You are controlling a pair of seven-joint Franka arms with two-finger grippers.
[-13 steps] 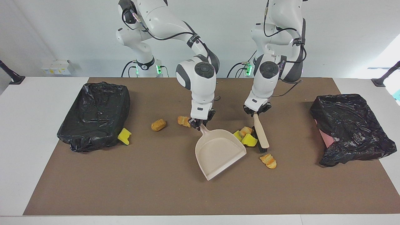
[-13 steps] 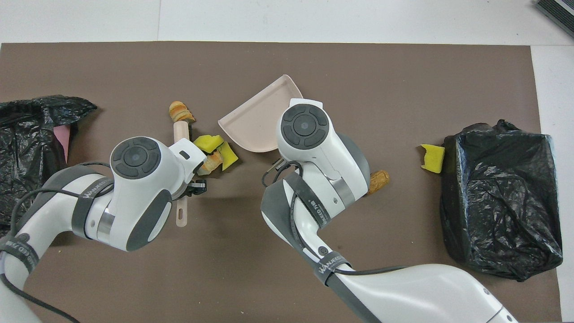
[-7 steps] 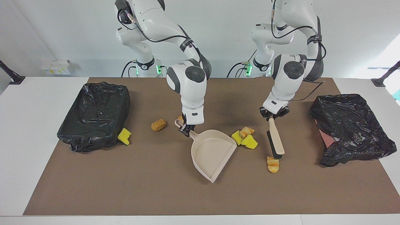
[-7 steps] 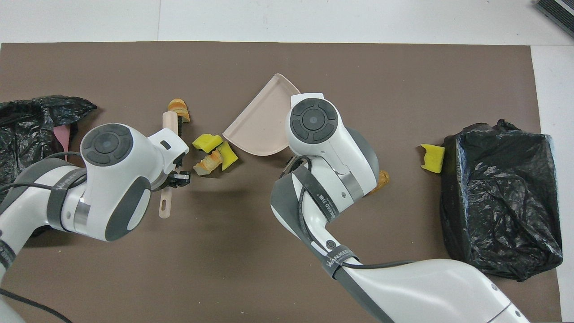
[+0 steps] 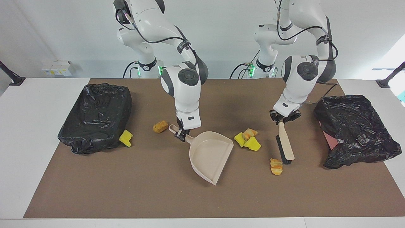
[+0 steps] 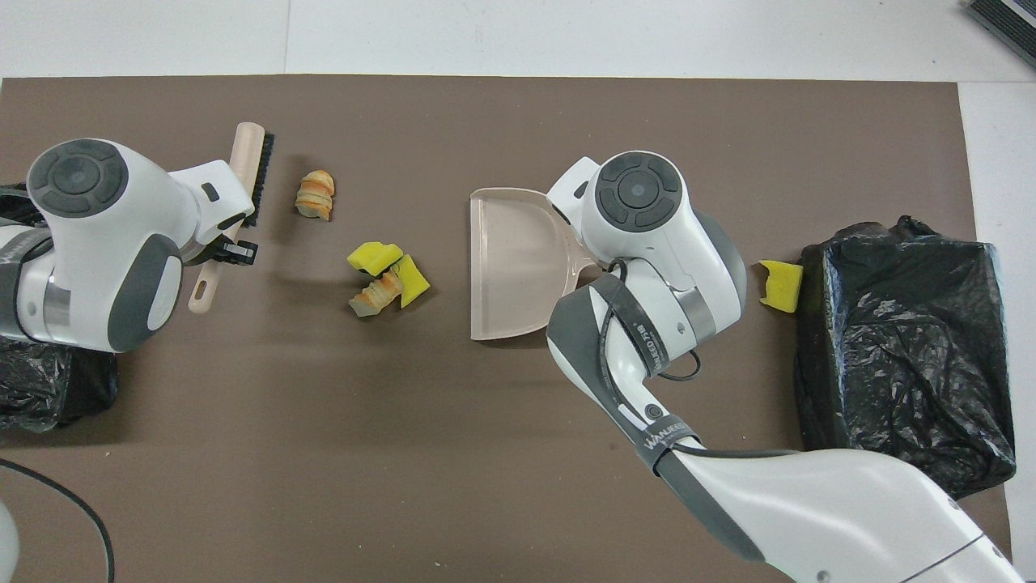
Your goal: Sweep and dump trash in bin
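My left gripper should sweep both the bread lump and the yellow and orange cluster into the pan's opening (image 6: 475, 264), because the brush head (image 6: 260, 178) is behind the bread lump and the cluster is ahead.
My right gripper (image 5: 181, 133) is shut on the handle of the beige dustpan (image 5: 208, 155) (image 6: 510, 267). The pan sits low on the mat, its mouth turned toward the left arm's end. My left gripper (image 5: 282, 119) (image 6: 228, 248) is shut on the handle of a beige brush (image 5: 285, 145) (image 6: 249, 166) that slants down toward the mat. Trash lies scattered. A yellow and orange cluster (image 5: 247, 139) (image 6: 384, 275) lies between pan and brush. One bread lump (image 5: 276, 166) (image 6: 314, 194) lies by the brush head, another (image 5: 160, 126) beside the pan's handle. A yellow wedge (image 5: 126, 138) (image 6: 781, 285) touches the bin (image 5: 95, 117) (image 6: 898, 356).
A second black-bagged bin (image 5: 354, 129) with a pink patch on its side stands at the left arm's end of the brown mat (image 5: 126, 190). White table (image 5: 28, 126) surrounds the mat. The right arm's wrist hides its gripper in the overhead view.
The arms have drawn apart. The left gripper carried the brush away from the cluster toward the left arm's end. The right gripper shifted the dustpan toward its own end and turned its mouth to the cluster.
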